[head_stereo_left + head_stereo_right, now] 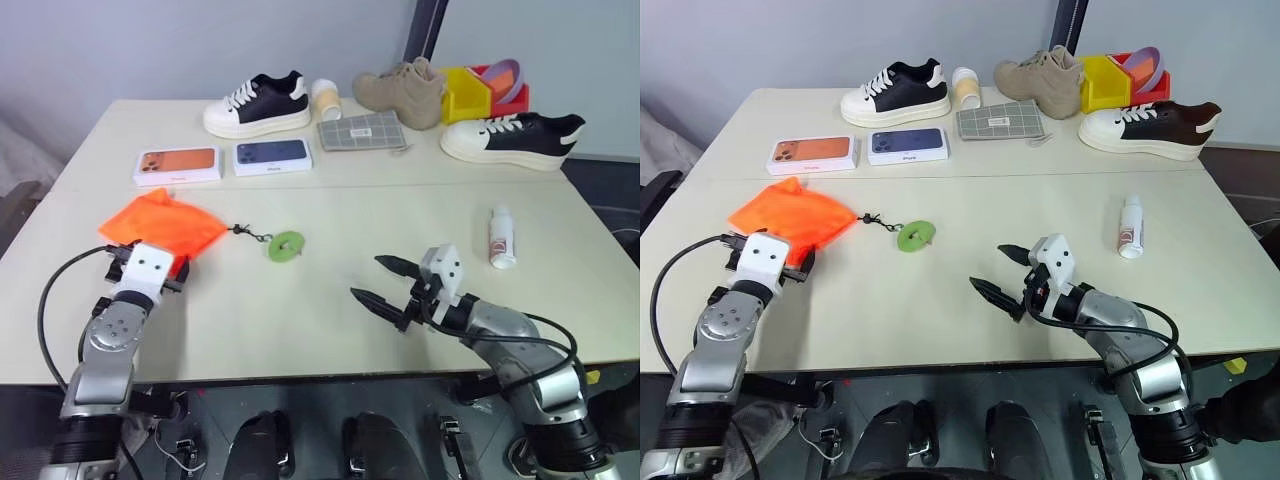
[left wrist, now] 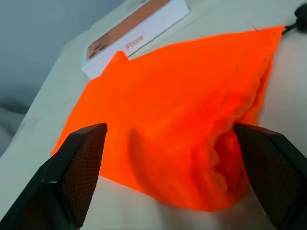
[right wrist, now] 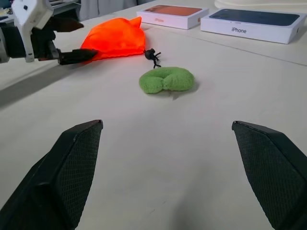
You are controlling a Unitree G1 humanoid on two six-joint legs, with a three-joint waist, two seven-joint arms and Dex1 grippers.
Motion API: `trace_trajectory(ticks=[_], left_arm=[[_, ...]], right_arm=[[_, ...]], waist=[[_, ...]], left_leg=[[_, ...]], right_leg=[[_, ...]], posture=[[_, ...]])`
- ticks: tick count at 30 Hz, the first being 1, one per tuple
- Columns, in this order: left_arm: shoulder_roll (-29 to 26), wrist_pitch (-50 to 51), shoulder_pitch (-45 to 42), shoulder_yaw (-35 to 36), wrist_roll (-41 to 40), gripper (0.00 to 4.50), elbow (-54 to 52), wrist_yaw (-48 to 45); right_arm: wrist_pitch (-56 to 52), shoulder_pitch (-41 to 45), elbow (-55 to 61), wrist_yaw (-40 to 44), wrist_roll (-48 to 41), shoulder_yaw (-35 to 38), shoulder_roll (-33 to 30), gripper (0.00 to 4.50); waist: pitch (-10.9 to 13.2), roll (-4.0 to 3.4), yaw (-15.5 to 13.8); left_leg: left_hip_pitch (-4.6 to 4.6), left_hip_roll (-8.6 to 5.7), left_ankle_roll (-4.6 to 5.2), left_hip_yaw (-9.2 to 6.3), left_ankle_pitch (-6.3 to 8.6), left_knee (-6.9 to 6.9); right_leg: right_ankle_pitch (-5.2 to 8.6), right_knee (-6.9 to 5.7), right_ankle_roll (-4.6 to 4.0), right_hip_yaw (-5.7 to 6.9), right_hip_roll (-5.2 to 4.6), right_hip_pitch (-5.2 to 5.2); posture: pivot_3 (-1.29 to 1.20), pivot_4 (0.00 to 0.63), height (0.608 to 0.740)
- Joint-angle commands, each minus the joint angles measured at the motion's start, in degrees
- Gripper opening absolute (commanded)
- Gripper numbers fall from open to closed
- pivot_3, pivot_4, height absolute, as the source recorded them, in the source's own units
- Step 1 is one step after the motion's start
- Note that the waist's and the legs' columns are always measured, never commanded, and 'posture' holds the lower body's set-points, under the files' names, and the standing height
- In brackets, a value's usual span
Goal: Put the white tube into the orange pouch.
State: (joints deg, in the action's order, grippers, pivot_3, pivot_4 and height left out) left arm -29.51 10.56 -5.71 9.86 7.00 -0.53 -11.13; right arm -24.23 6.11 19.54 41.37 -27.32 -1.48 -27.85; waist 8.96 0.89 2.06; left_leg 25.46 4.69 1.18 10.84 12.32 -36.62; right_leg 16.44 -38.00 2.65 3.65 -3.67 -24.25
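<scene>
The dark cord [image 1: 257, 236] comes out of the orange pouch at a black bead [image 3: 150, 54], so more cord will slip out when I pull the green disc.
The orange pouch [image 1: 165, 225] lies crumpled on the left of the table. Its dark cord runs to a green disc [image 1: 285, 245] beside it. My left gripper [image 1: 150, 258] is open at the pouch's near edge, and in the left wrist view its fingers [image 2: 81, 163] stand on either side of the fabric [image 2: 182, 120]. The white tube [image 1: 501, 238] lies on its side at the right of the table. My right gripper [image 1: 367, 277] is open and empty over the bare table between the disc and the tube, pointing left toward the disc [image 3: 167, 80].
Two phone boxes [image 1: 178, 165] [image 1: 272, 156] lie behind the pouch. Along the back stand a black-and-white sneaker [image 1: 258, 105], a white-and-tan cup [image 1: 326, 98], a grey checked wallet [image 1: 362, 132], a tan boot [image 1: 400, 95], yellow and red bins [image 1: 470, 92] and another sneaker [image 1: 512, 137].
</scene>
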Motion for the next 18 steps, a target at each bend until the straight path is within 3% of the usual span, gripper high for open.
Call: trace_trajectory(ticks=[1,18], left_arm=[[-1.91,-0.96,-1.05,-0.88,2.43,4.5,-0.35,0.06],[-4.92,-2.77,-6.08,-4.91,9.72,4.5,3.35,1.48]], right_arm=[[0.91,-0.16,2.11,-0.02,-0.64,0.96,0.33,4.47],[2.7,-1.86,1.59,0.31,-0.23,0.88,0.83,4.47]], waist=[[0.0,0.01,0.01],[0.0,0.01,-0.07]], left_leg=[[0.0,0.0,0.0,0.0,0.0,0.0],[0.0,0.0,0.0,0.0,-0.01,-0.03]], right_leg=[[0.0,0.0,0.0,0.0,0.0,0.0],[0.0,-0.05,0.01,0.0,0.0,0.0]], posture=[[0.0,0.15,0.74],[0.0,0.15,0.74]])
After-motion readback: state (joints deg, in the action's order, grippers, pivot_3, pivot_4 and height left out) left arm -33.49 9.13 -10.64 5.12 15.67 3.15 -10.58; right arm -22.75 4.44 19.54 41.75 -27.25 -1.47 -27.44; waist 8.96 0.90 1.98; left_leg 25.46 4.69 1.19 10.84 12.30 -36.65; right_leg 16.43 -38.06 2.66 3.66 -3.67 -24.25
